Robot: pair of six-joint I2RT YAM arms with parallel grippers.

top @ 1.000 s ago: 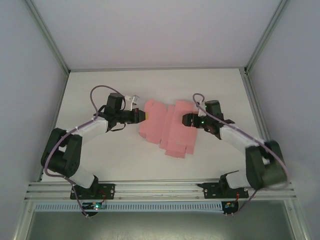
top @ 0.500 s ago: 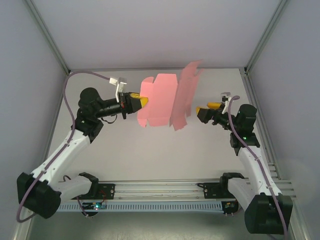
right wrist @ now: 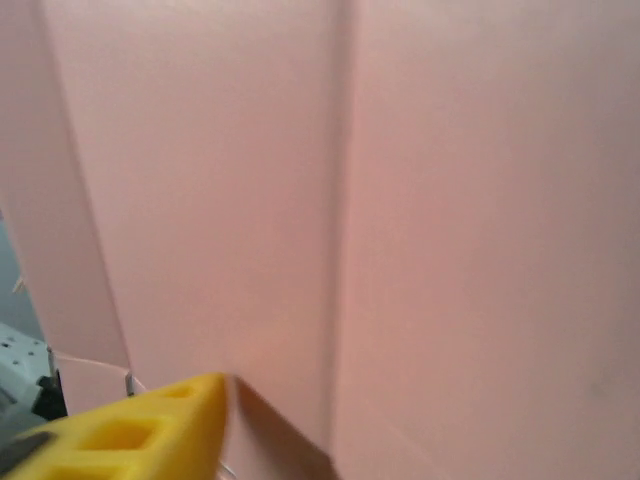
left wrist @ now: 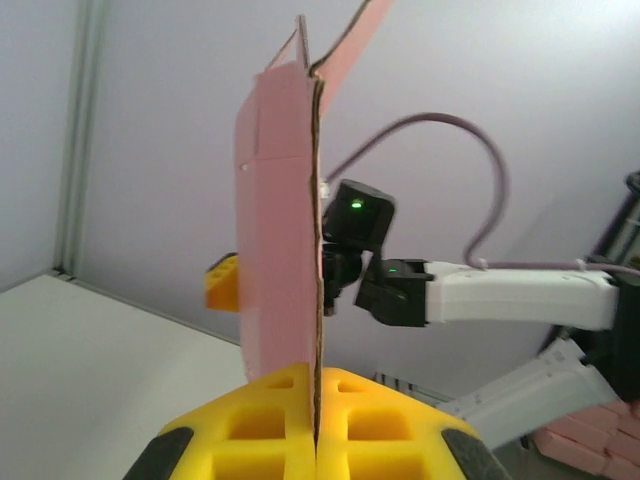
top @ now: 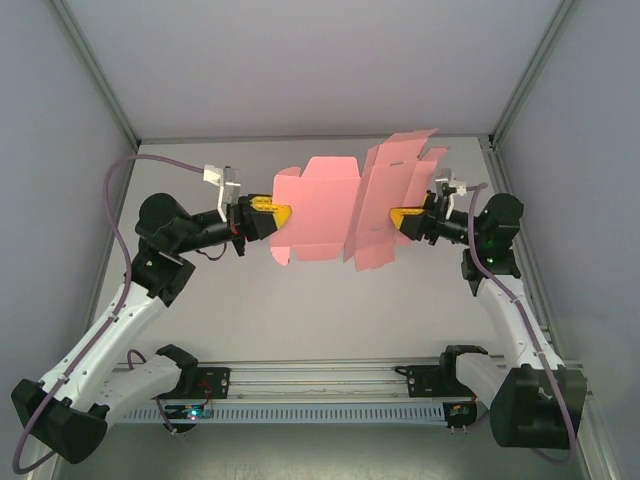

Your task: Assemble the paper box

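My left gripper is holding the sheet's end flap (top: pixel 285 222), a long way from the slotted panel. It should let go and leave my right gripper to turn and put down the sheet, then take the slotted panel's end (top: pixel 406 142).
The paper box (top: pixel 320 205) is a flat pink die-cut sheet held upright in the air above the table, partly folded along a middle crease. My left gripper (top: pixel 272 212) is shut on its left edge. In the left wrist view the two yellow fingers (left wrist: pixel 265 420) press together on the card's edge (left wrist: pixel 280 220). My right gripper (top: pixel 402 217) sits at the sheet's right part. In the right wrist view one yellow finger (right wrist: pixel 150 430) lies against the pink card (right wrist: pixel 400 200), and the other finger is hidden, so its grip is unclear.
The white table (top: pixel 300 310) lies below the raised sheet. Grey walls and metal frame posts (top: pixel 100 80) close in the left, right and back. The arms' base rail (top: pixel 320 378) runs along the near edge.
A second ago the sheet lay on the table; both arms have lifted up and it now hangs in the air. The right gripper, apart from it half a second ago, has hardly moved; the sheet's right part has swung out to it.
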